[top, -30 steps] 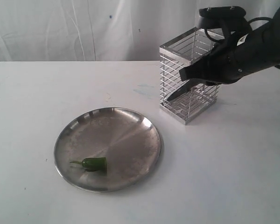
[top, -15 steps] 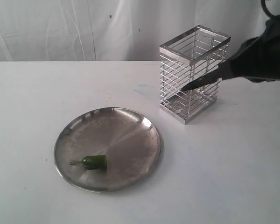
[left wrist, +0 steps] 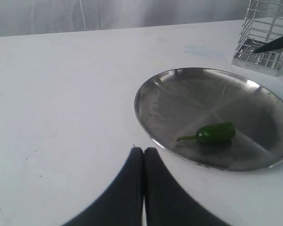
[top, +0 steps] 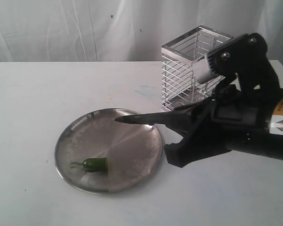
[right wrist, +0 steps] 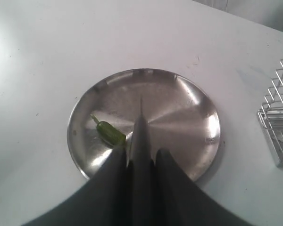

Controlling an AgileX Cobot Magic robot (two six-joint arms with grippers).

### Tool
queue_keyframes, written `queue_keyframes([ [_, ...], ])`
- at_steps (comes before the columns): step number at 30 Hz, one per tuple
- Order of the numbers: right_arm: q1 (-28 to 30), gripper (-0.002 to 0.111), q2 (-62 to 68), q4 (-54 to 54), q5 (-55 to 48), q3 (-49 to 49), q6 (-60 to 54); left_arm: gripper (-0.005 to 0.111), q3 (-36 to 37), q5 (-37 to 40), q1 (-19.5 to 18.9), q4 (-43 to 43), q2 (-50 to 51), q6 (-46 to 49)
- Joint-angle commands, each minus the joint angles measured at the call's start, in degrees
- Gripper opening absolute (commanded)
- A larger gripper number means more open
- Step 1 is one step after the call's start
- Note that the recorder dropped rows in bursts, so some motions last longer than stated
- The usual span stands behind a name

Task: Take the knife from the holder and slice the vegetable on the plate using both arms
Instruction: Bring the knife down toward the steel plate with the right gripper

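The green chili is loose and lies almost parallel to the knife's blade. My left gripper should grab and turn the chili before my right gripper slices.
My right gripper is shut on the black knife, which is out of the chrome wire holder. Its blade lies level above the steel plate, tip pointing left over the plate's far part. The green chili lies on the plate's near left part, apart from the blade. My left gripper is shut on nothing, off to the front left, well away from the plate; the exterior view does not show it.
The holder stands behind the plate on the white table, with the knife's tip showing in front of it in the left wrist view. A white curtain hangs at the back. The bulky right arm fills the right front.
The right gripper has drawn the knife out of the holder and swung forward and left, so the blade now hangs over the plate. The chili and plate have not moved.
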State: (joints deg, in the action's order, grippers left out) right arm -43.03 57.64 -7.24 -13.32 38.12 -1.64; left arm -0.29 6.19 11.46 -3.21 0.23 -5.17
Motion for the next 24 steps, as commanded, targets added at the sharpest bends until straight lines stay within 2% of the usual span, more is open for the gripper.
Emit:
queue_keyframes([
  [1,-0.4,0.000,2.7,3.2,5.9,-0.2,0.4,0.000,0.3,-0.2,-0.1,0.1,-0.2,0.1],
  [7,-0.4,0.000,4.5,4.3,12.2,-0.2,0.4,0.000,0.3,-0.2,-0.1,0.1,-0.2,0.1],
  [15,-0.7,0.000,5.7,4.2,12.1,-1.2,3.0,0.000,0.3,-0.2,-0.1,0.1,-0.2,0.1],
  [24,-6.1,0.000,5.7,3.8,23.5,-11.0,8.2,0.000,0.3,-0.7,-0.1,-0.3,-0.2,-0.6],
])
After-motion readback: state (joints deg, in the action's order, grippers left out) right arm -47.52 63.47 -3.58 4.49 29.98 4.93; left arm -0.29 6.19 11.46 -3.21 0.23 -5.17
